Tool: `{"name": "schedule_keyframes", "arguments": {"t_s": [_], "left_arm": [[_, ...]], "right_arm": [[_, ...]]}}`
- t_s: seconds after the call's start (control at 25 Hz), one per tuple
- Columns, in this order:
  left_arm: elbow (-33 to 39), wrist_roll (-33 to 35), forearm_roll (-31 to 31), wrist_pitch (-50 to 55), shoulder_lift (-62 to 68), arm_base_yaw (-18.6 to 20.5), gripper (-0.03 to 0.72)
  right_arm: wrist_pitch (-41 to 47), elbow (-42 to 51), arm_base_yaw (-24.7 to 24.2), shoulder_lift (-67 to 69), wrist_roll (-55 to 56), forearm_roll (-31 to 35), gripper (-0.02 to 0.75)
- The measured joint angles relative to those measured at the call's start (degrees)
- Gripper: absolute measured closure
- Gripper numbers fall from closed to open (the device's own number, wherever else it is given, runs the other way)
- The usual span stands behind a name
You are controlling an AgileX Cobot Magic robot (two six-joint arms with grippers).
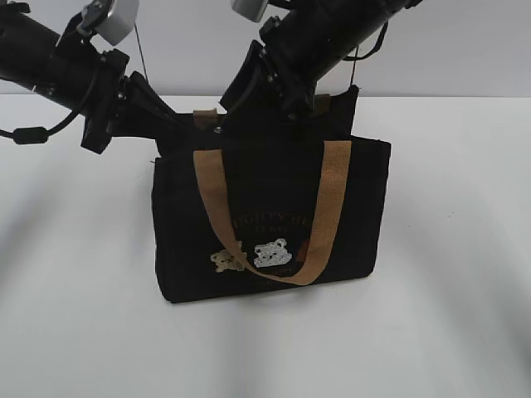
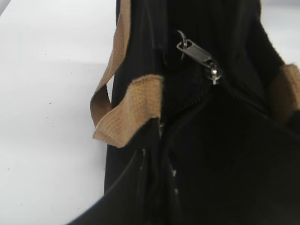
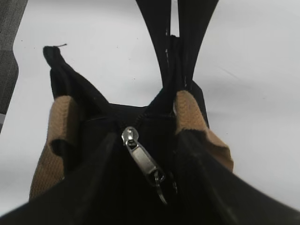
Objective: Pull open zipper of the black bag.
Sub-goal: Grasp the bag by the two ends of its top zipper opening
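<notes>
The open fingers of the robot's right gripper are too high above the pull tab [image 3: 144, 161], so they should go down and pinch the tab [image 3: 158, 176] before the right gripper pulls away from the left gripper.
The black bag [image 1: 270, 220] stands upright on the white table, with tan handles and bear patches on its front. My left gripper [image 1: 178, 124] is shut on the fabric of the bag's top left end; the left wrist view shows its dark fingers [image 2: 140, 187] clamped along that edge. The zipper's silvery pull tab [image 3: 143, 157] [image 2: 194, 52] lies loose on the bag's top. My right gripper [image 3: 149, 140] stands open, one finger on each side of the tab and neither pinching it. A dark toothed zipper line [image 2: 187, 101] runs from the slider toward the left gripper.
Tan strap ends [image 2: 131, 110] [image 3: 190, 110] are sewn on both sides of the zipper. One tan handle [image 1: 319, 224] hangs down the bag's front. Bare white table [image 1: 75, 315] surrounds the bag, with a pale wall behind. Both arms crowd the space above the bag's top.
</notes>
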Motion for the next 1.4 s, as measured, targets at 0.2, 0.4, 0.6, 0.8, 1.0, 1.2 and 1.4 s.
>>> {"name": "schedule_keyframes", "arguments": {"t_s": [0.2,0.4,0.6,0.8,1.0,1.2,1.4], "left_arm": [[0.0,0.0,0.0,0.0,0.0,0.0,0.654],[0.0,0.0,0.0,0.0,0.0,0.0,0.654],[0.0,0.0,0.0,0.0,0.0,0.0,0.654],[0.0,0.0,0.1,0.0,0.0,0.0,0.654],[0.0,0.0,0.1,0.0,0.0,0.0,0.654],[0.0,0.0,0.2,0.0,0.0,0.0,0.654],[0.0,0.0,0.2,-0.1,0.0,0.0,0.654]], "right_arm": [[1.3,0.0,0.1,0.5,-0.1,0.0,0.428],[2.2,0.0,0.2,0.5,-0.4,0.0,0.484],[2.3,0.0,0.2,0.7,-0.4,0.0,0.489],[2.3,0.0,0.2,1.6,-0.4,0.1,0.489],[2.3,0.0,0.2,1.6,-0.4,0.1,0.504],[2.3,0.0,0.2,1.6,-0.5,-0.1,0.699],[2.3,-0.1,0.2,1.6,1.4,-2.2,0.702]]}}
